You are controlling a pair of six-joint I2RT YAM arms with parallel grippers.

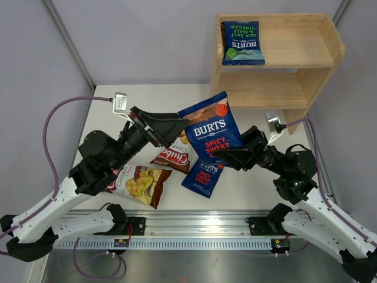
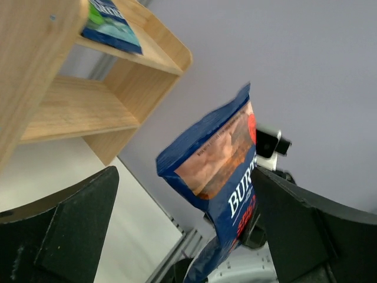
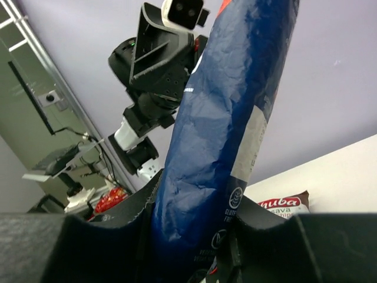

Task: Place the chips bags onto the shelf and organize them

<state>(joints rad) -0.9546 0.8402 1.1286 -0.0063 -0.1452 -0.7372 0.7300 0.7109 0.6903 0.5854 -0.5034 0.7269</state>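
Note:
I should steady the bag's upper side [image 1: 189,121] with my left gripper before my right gripper takes hold again less deeply, because my right gripper is holding the raised Burts bag's lower end [image 3: 187,250] too deep.
My right gripper [image 1: 227,156] is shut on the lower edge of a dark blue red-lettered Burts bag [image 1: 211,127] and holds it upright above the table; the right wrist view shows the bag [image 3: 224,147] pinched between the jaws [image 3: 194,236]. My left gripper [image 1: 179,131] is open and empty, just left of that bag; in its wrist view the bag [image 2: 221,171] hangs between the wide jaws, untouched. A second red-lettered Burts bag [image 1: 203,177] and two Chuba bags [image 1: 172,156] [image 1: 138,184] lie on the table. A green-lettered Burts bag [image 1: 242,42] lies on the top tier of the wooden shelf [image 1: 321,35].
The shelf stands at the table's far right, and its lower tier [image 1: 265,91] holds nothing. It also shows in the left wrist view [image 2: 76,106]. A metal rail [image 1: 194,227] runs along the near edge. Grey walls enclose the table.

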